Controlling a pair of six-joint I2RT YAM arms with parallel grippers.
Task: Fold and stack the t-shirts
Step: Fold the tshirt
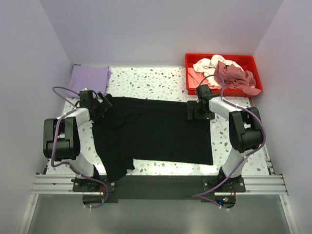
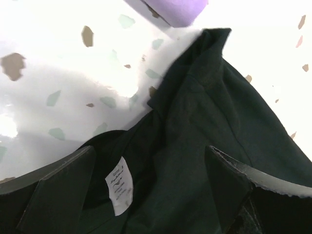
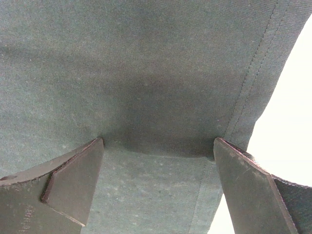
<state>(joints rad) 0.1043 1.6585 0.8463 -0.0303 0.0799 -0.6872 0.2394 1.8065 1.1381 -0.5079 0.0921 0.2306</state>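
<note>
The black t-shirt's collar and white label (image 2: 120, 185) are between the fingers of my left gripper, which is short of the t-shirt's back corner (image 2: 213, 40), so I should move the gripper over that corner before folding.
The large black t-shirt (image 1: 156, 134) lies spread across the middle of the table, with one part hanging toward the front left. My left gripper (image 1: 102, 105) is open at its back left corner. In the left wrist view the gripper (image 2: 148, 168) straddles the collar and its white label (image 2: 119, 185). My right gripper (image 1: 193, 110) is open at the shirt's back right edge. In the right wrist view the gripper (image 3: 158, 144) has both fingertips down on the black cloth (image 3: 146, 73), beside a stitched hem. A folded lavender t-shirt (image 1: 90, 79) lies at the back left.
A red tray (image 1: 248, 61) at the back right holds crumpled white or pale pink (image 1: 207, 66) and dusty-rose (image 1: 236, 77) shirts. The speckled white table (image 1: 156, 80) shows behind the black shirt. The lavender shirt's corner (image 2: 175, 9) lies just beyond the left gripper. Walls close in three sides.
</note>
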